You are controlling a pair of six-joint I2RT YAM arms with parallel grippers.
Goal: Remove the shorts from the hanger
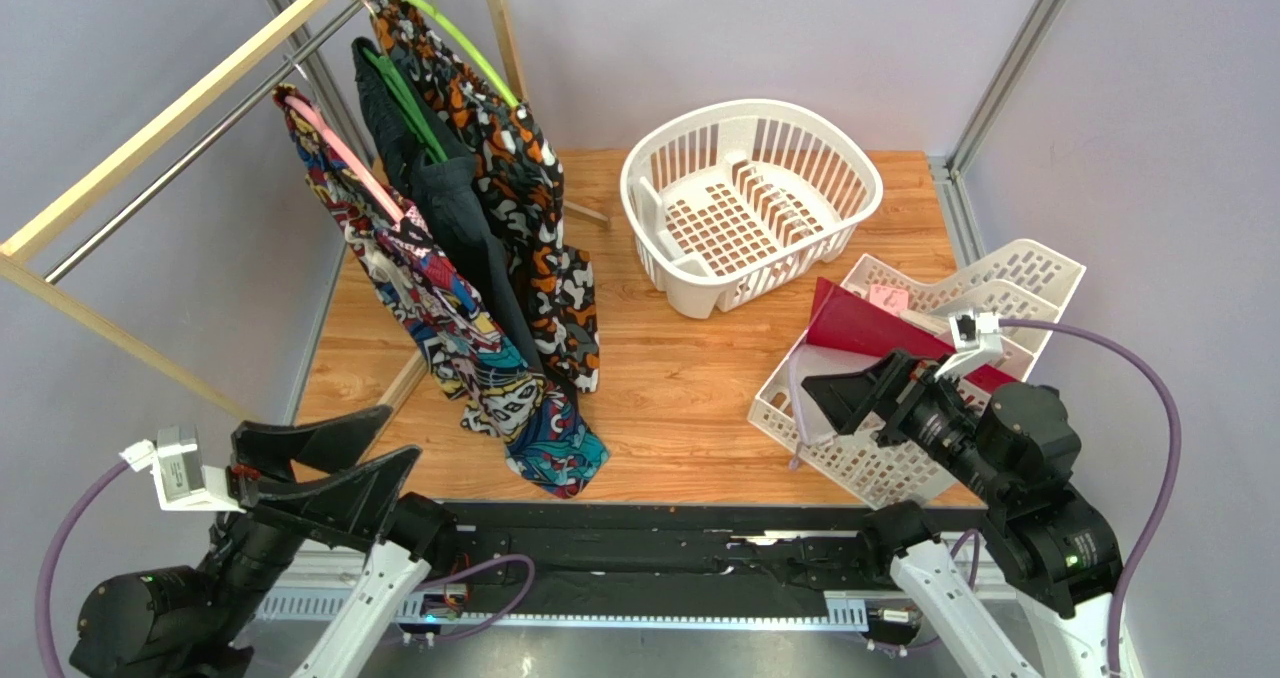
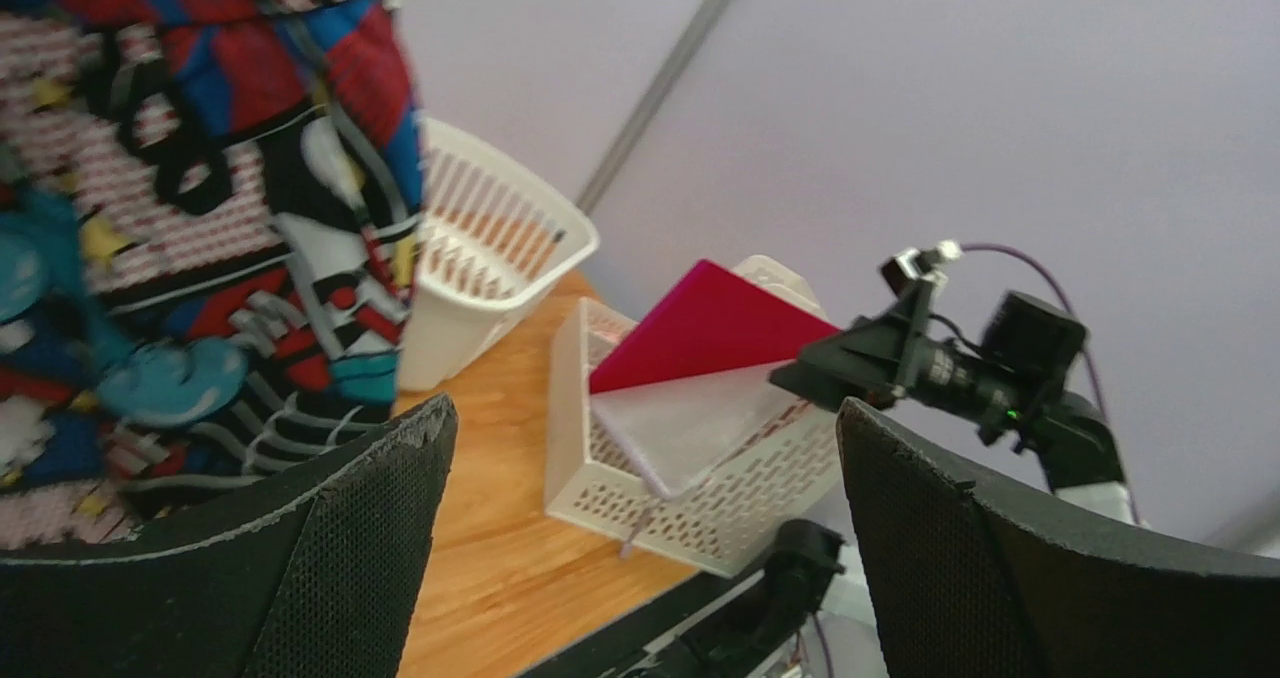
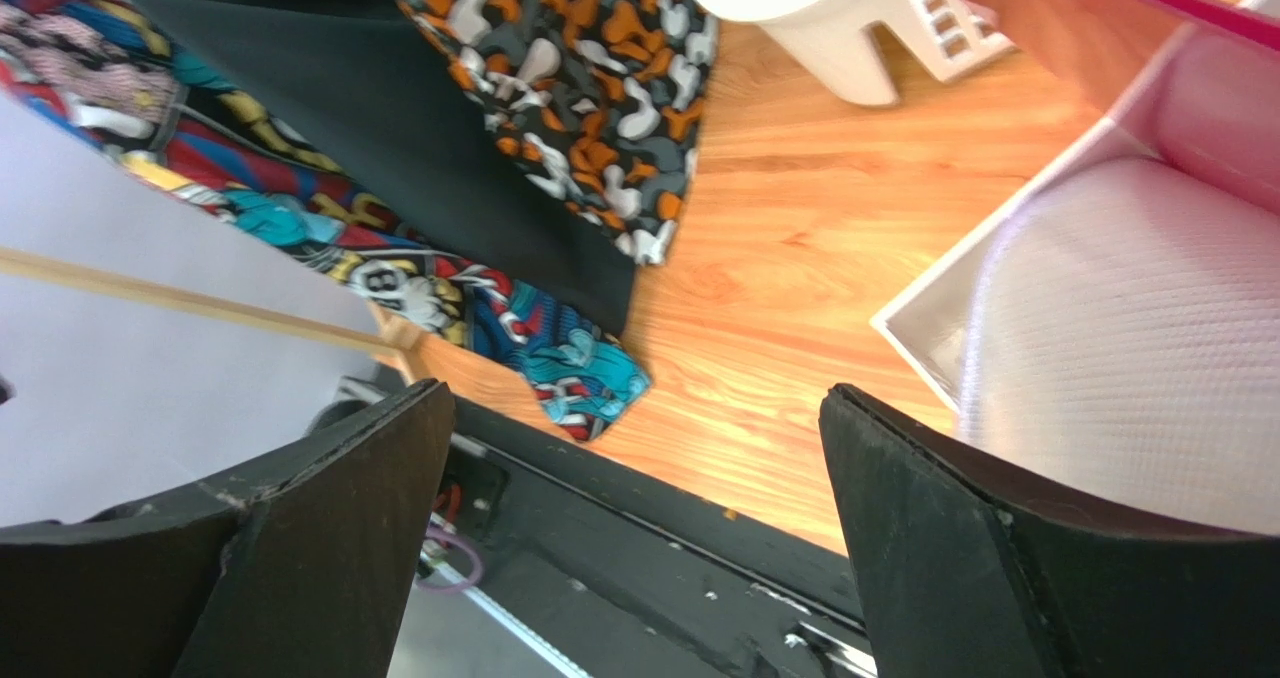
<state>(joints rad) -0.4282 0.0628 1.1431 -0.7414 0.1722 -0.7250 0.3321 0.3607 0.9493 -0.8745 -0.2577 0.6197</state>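
Observation:
My right gripper faces the pink hanger's near end (image 1: 392,210) pointing toward it into open space, so I should reach on until my fingers grip the shorts' waistband (image 1: 409,228) there.
The multicolour print shorts (image 1: 451,333) hang from the pink hanger (image 1: 343,153) on the metal rail at the left, their lower hem resting near the table's front edge. They also show in the left wrist view (image 2: 196,228) and the right wrist view (image 3: 406,281). My left gripper (image 1: 338,461) is open and empty, raised at the front left, just short of the shorts. My right gripper (image 1: 842,393) is open and empty at the right, over the tilted white tray, well apart from the shorts.
A charcoal garment (image 1: 451,213) on a dark green hanger and an orange-black-white garment (image 1: 526,213) on a light green hanger hang behind the shorts. A white basket (image 1: 751,198) stands at the back. A tilted white tray (image 1: 902,453) holds a red folder (image 1: 879,326).

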